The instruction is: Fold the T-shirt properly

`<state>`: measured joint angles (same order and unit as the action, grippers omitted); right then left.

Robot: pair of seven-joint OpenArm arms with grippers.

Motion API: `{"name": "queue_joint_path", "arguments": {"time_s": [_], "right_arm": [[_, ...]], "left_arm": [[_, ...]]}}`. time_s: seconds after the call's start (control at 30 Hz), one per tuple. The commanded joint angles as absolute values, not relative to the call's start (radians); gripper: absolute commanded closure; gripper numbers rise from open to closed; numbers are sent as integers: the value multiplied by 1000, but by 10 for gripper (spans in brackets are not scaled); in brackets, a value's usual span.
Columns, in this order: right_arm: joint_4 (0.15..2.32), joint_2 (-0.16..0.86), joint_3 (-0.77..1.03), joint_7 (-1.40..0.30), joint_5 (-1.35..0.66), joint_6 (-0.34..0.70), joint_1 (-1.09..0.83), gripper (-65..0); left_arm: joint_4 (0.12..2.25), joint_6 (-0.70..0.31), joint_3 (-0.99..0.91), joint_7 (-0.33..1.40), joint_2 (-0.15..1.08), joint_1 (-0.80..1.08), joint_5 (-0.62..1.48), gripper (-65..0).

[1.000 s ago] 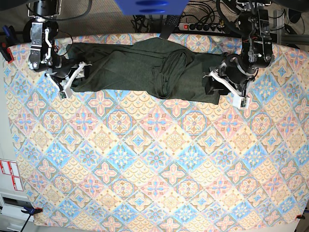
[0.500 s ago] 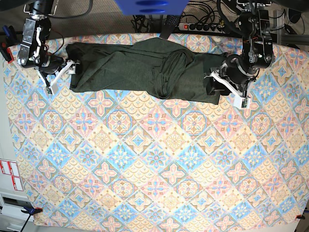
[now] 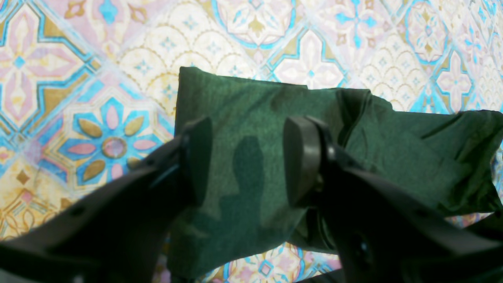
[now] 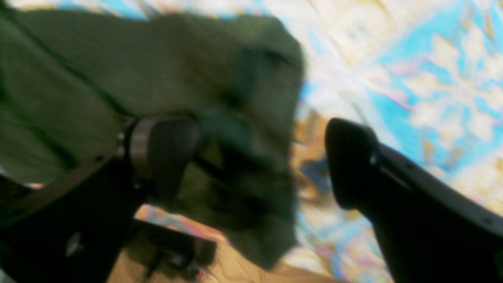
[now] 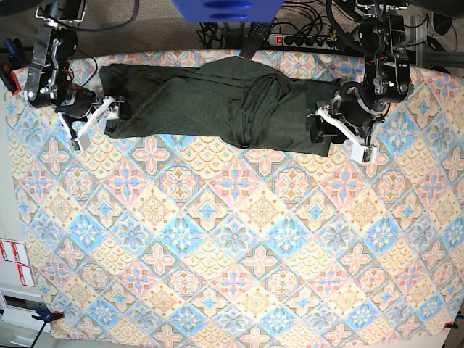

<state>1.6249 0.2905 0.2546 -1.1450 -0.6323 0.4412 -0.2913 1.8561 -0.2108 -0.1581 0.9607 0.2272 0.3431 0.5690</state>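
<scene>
The T-shirt's end [image 5: 108, 131] stops short of my right gripper's outer finger, which reaches past it over the cloth. Next, I move inward over the fabric [image 5: 123, 123], pinch it and fold it toward the middle.
The T-shirt [image 5: 203, 101], dark olive green, lies stretched in a long band across the far part of the patterned table, with bunched folds near its middle. My right gripper [image 5: 96, 118] is at its left end. In the blurred right wrist view it [image 4: 255, 157] stands open, one finger over the T-shirt [image 4: 118, 70] and the other over the cloth. My left gripper [image 5: 320, 129] hovers over the shirt's right end. In the left wrist view it [image 3: 245, 157] is open, and flat fabric of the T-shirt [image 3: 235, 106] shows between its pads.
The table cloth [image 5: 232, 239] with its tile pattern spreads toward the near edge. A power strip and cables [image 5: 304, 40] lie beyond the far edge, and a blue object [image 5: 225, 9] is at the top. Labels [image 5: 14, 261] sit off the left side.
My right gripper has opened wide and let go of the shirt's left corner, rising a little and drawing off to the left. The left arm has not moved.
</scene>
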Motion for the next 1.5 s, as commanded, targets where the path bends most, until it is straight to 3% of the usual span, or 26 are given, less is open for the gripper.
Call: {"name": "queue_joint_path", "arguments": {"time_s": [0.0,0.27,0.5,0.83,1.17,1.47], "right_arm": [[1646,305,265,-1136,-667,444,-286,-551],[1635,249,265,-1130,-684,441,-286,-551],[1577,185,266,-1127,-481,441,-278,-551],[1442,182,266,-1049,-440,443,-278,-551],[1446,180,248,-1076,-470,444,-286,-549],[1443,177,156,-1073,-472,444,-286,-420]], "left_arm": [[1851,-214,-150,949,232,337,578,-297],[1805,-214,-145,949,232,320,579,-296],[1808,-214,-145,949,232,317,579,-296],[1808,-214,-148,949,236,317,579,-296],[1808,-214,-147,949,234,306,579,-296],[1808,-214,-147,949,234,303,579,-296]]}}
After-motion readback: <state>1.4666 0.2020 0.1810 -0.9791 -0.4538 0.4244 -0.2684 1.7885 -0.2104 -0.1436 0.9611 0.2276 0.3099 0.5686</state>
